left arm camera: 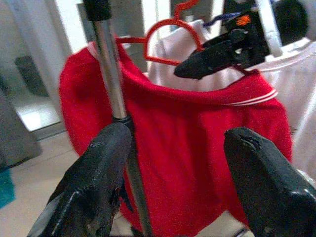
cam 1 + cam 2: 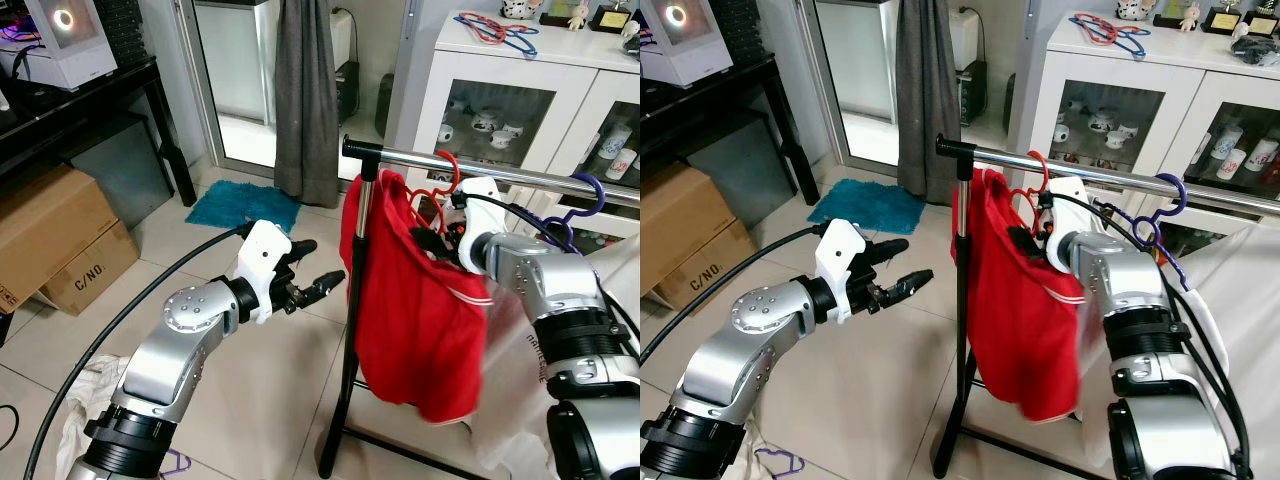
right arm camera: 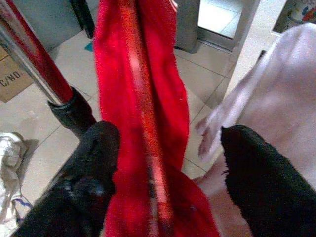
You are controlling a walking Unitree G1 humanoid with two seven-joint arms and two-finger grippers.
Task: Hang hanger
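Observation:
My gripper will bring the hanger free along with the shirt when I lift, because the red shirt (image 2: 412, 300) hangs from the red hanger's open hook (image 2: 453, 168) over the rail.
A red shirt (image 2: 415, 310) hangs on a red hanger (image 2: 447, 178) whose hook sits over the rack's steel rail (image 2: 400, 152). My right gripper (image 3: 168, 136) is open at the shirt's shoulder, one finger on either side of the red cloth and the hanger arm. In the left wrist view one of its black fingers (image 1: 217, 54) lies along the collar. My left gripper (image 2: 322, 262) is open and holds nothing, at mid-height just left of the rack's upright pole (image 2: 355, 330). A purple hanger (image 2: 590, 195) with a white garment hangs further right on the rail.
A white glass-door cabinet (image 2: 520, 90) stands behind the rack with loose hangers (image 2: 497, 30) on top. Cardboard boxes (image 2: 55, 235) and a black desk (image 2: 90, 100) are at left. A blue mat (image 2: 243, 205), a grey curtain (image 2: 305, 100) and crumpled cloth (image 2: 85, 400) lie around.

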